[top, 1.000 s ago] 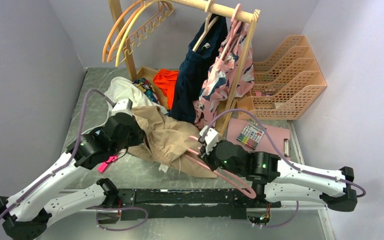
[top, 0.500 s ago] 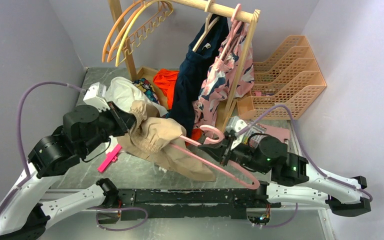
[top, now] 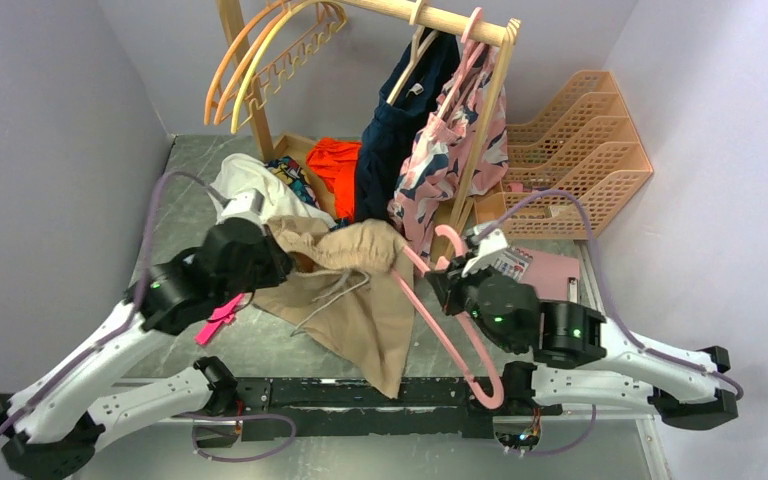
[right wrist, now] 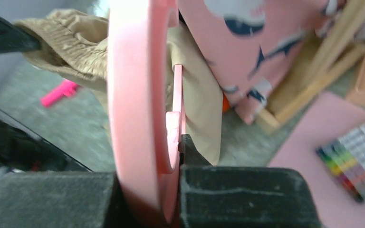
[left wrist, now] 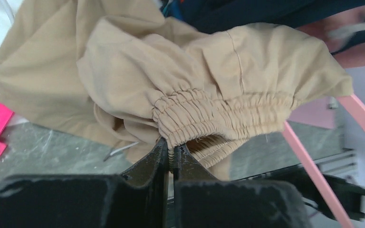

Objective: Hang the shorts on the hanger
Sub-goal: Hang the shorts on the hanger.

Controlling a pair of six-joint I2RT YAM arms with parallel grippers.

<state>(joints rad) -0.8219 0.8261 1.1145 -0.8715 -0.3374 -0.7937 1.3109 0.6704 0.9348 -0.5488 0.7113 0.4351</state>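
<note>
My right gripper should back the hanger out and then aim the hanger's arm into the waistband's opening (top: 305, 263), because the waistband's end (top: 398, 247) hangs over the hanger's arm beside that opening.
The tan shorts (top: 360, 295) lie partly on the table, their gathered waistband (left wrist: 228, 114) lifted and stretched sideways and one leg drooping toward the near edge. My left gripper (top: 272, 252) is shut on the waistband's left end, the elastic pinched between its fingertips (left wrist: 172, 151). The pink hanger (top: 455, 335) stands steeply tilted, hook (top: 450, 240) uppermost, and one arm disappears under the waistband's right end (left wrist: 309, 164). My right gripper (top: 452, 285) is shut on the hanger near its hook (right wrist: 173, 142). In the right wrist view the hanger's broad rim (right wrist: 135, 80) fills the middle, with the shorts (right wrist: 197, 90) behind it.
A wooden rack (top: 480, 140) at the back carries orange and yellow hangers (top: 260, 60), a navy garment (top: 390, 140) and a patterned garment (top: 450, 150). A clothes pile (top: 250, 185), a peach tray stack (top: 580, 150), a pink board with markers (top: 530, 270) and a pink clip (top: 217, 320) lie around.
Both arms hold the waistband and hanger off the table, but much of the shorts still rests on it. The hanger has stayed tilted, and the waistband now stretches between my left gripper and the hanger.
</note>
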